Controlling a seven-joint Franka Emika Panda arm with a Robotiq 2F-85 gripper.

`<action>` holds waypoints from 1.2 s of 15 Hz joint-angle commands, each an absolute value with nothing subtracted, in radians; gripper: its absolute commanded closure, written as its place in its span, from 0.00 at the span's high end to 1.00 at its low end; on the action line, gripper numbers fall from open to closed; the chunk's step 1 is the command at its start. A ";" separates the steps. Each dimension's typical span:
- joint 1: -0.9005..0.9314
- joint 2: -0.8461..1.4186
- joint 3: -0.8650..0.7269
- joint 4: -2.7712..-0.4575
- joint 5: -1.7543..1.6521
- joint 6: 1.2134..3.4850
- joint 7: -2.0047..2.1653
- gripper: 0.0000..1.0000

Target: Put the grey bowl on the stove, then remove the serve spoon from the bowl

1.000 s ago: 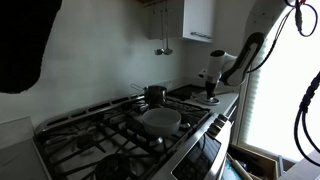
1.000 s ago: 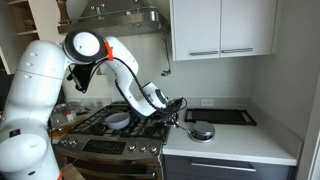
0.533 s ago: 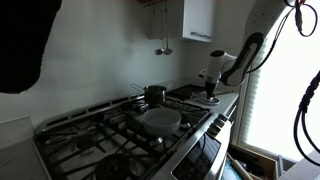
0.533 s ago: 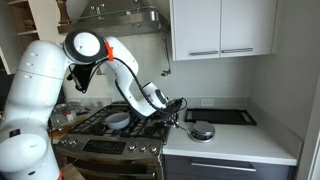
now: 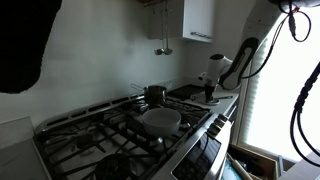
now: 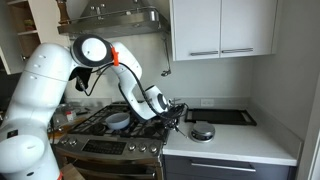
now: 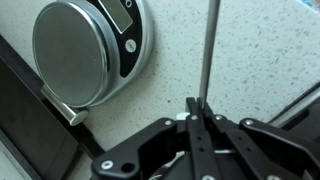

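The serve spoon (image 7: 209, 60) is above open counter and clear of the kitchen scale, so the robot's gripper should keep bringing the spoon down until it rests on the white counter (image 6: 184, 142), then let go.
The grey bowl (image 5: 160, 120) sits on a front grate of the stove (image 5: 90, 135). In the other exterior view the bowl (image 6: 118, 121) also shows on the stove (image 6: 92, 122). My gripper (image 7: 196, 108) is shut on the thin metal handle of the serve spoon (image 7: 208, 45). It holds the spoon over the speckled white counter to the side of the stove, apart from the bowl. The gripper shows in both exterior views (image 5: 212, 86) (image 6: 177, 112). The spoon's head is out of the wrist view.
A round steel kitchen scale (image 7: 82, 50) lies on the counter (image 7: 270, 60) close beside the gripper and also shows in an exterior view (image 6: 202, 131). A small steel pot (image 5: 155, 93) stands on a rear burner. A black flat tray (image 6: 228, 116) lies further along the counter.
The arm has shifted slightly and the gripper has sunk a little over the counter, the spoon handle still in its grip. The bowl has not moved.
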State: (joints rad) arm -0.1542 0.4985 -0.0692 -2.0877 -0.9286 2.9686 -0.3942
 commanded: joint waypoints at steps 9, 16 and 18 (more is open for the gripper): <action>-0.281 0.694 0.048 -1.945 -0.768 3.090 -0.500 0.01; -0.354 0.743 0.120 -1.890 -0.776 3.071 -0.520 0.01; -0.369 0.748 0.135 -1.884 -0.779 3.069 -0.529 0.01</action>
